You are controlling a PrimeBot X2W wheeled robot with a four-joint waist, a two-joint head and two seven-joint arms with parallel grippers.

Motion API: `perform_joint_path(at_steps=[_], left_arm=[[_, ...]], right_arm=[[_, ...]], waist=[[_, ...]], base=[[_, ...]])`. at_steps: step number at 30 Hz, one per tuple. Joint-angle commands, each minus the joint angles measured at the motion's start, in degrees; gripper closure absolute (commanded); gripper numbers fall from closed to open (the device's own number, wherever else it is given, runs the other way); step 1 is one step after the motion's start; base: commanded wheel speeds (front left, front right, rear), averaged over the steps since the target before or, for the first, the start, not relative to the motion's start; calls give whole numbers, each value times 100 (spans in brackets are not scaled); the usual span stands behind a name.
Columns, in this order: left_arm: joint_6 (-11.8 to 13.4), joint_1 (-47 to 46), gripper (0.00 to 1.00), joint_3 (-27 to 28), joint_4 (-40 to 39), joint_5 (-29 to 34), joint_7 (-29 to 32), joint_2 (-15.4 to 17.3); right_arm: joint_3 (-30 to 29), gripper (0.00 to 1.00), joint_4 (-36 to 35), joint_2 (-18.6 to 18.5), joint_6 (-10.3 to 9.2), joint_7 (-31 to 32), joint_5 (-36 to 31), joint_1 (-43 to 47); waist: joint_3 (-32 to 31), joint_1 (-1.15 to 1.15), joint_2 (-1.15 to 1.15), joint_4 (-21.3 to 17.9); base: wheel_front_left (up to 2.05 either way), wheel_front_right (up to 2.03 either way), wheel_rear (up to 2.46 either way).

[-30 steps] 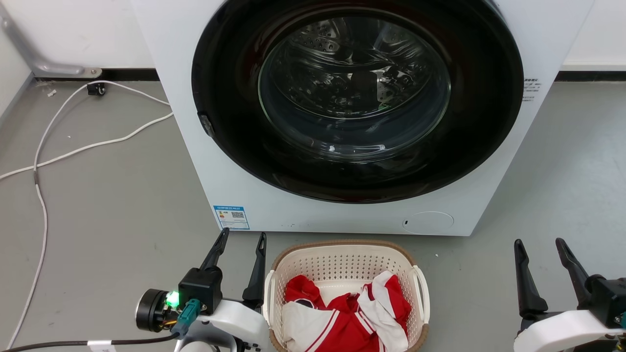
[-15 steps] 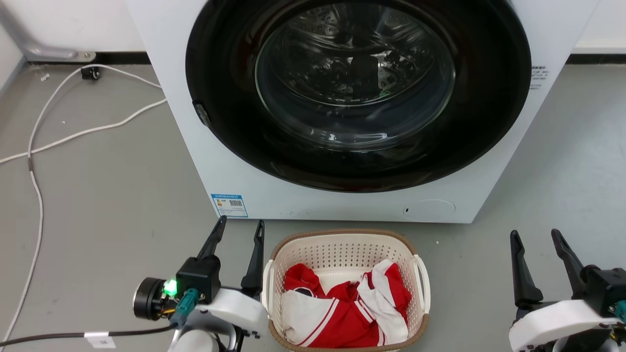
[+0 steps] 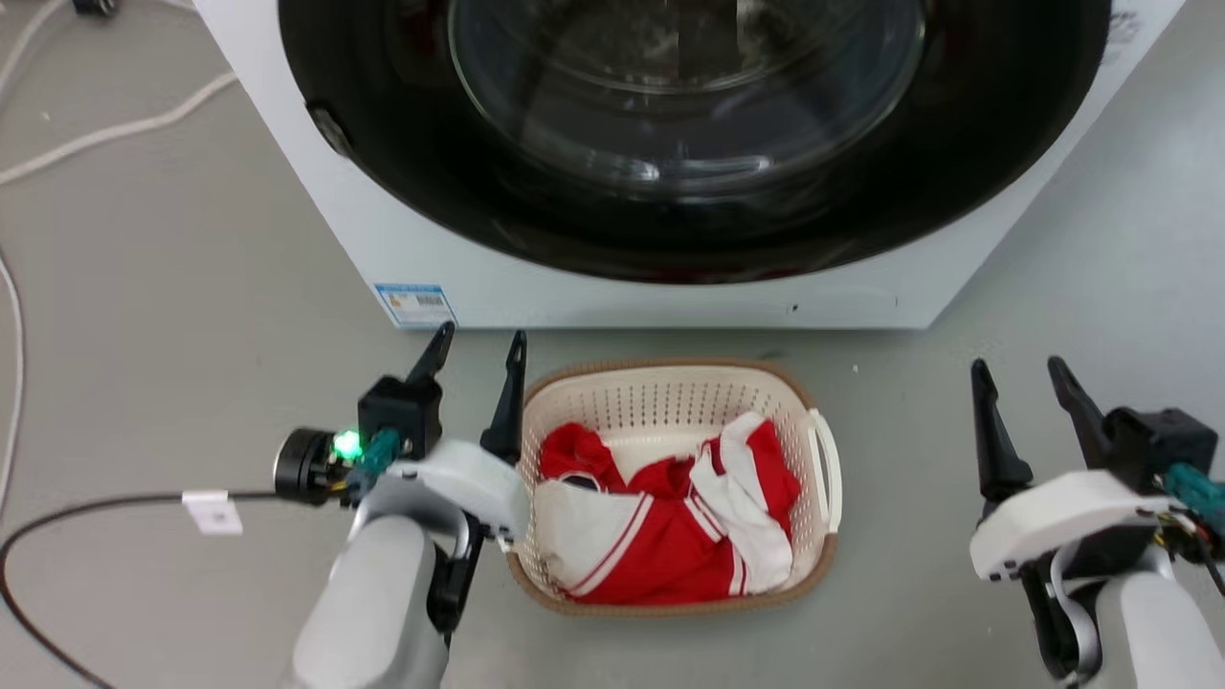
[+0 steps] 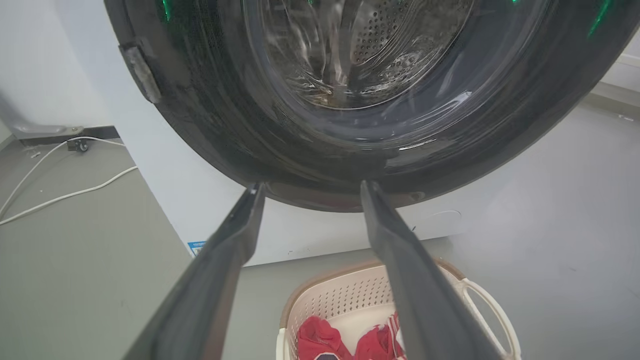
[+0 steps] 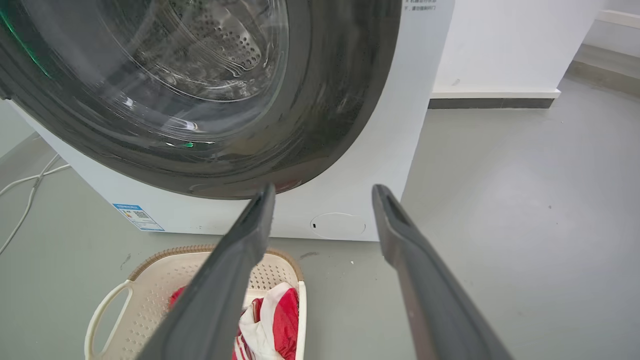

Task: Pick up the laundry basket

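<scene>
The laundry basket (image 3: 675, 488) will come up level with its handles fixed when I lift, because the white side handle (image 3: 833, 471) meets the brown rim at its ends.
The laundry basket (image 3: 660, 392) stands on the grey floor just in front of the washing machine, cream-white and perforated with a brown rim, holding red and white clothes (image 3: 670, 507). Its far rim and handle show at the bottom of the left wrist view as the basket (image 4: 340, 295), and at the lower left of the right wrist view as the basket (image 5: 150, 285). My left gripper (image 3: 478, 346) is open, close beside the basket's left side. My right gripper (image 3: 1018, 369) is open, well off the basket's right handle (image 3: 825, 457).
The white washing machine (image 3: 593, 297) with its round dark glass door (image 3: 689, 124) rises directly behind the basket. White cables (image 3: 86, 134) lie on the floor at the far left. A black cable (image 3: 86, 507) trails from my left wrist.
The head camera has tilted down and moved closer, so the whole picture shifted up. Both grippers stay open beside the basket, in about the same places relative to it.
</scene>
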Motion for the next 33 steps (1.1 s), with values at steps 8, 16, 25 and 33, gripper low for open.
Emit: perform_joint_path(at_steps=[8,16,25,33], left_arm=[[-135,-927,0,-2,1005,-69,151,130],[-249,-1584,0,5,2024,-198,309,272],[-340,-2188,0,-10,2953,-339,328,354],[-400,-2605,0,1,3600,-516,357,411]], right_arm=[[359,0,1002,-150,-1,-185,238,-857],[856,0,2099,-190,-1,-455,524,-1694],[1394,0,3191,-265,-1,-778,826,-2520],[1802,0,3926,-239,-2,-943,1099,-3100]], waist=[[1015,0,0,-147],[1772,0,0,-293],[2448,0,0,-320],[2872,0,0,-334]], base=[[0,0,0],[0,0,0],[0,0,0],[0,0,0]])
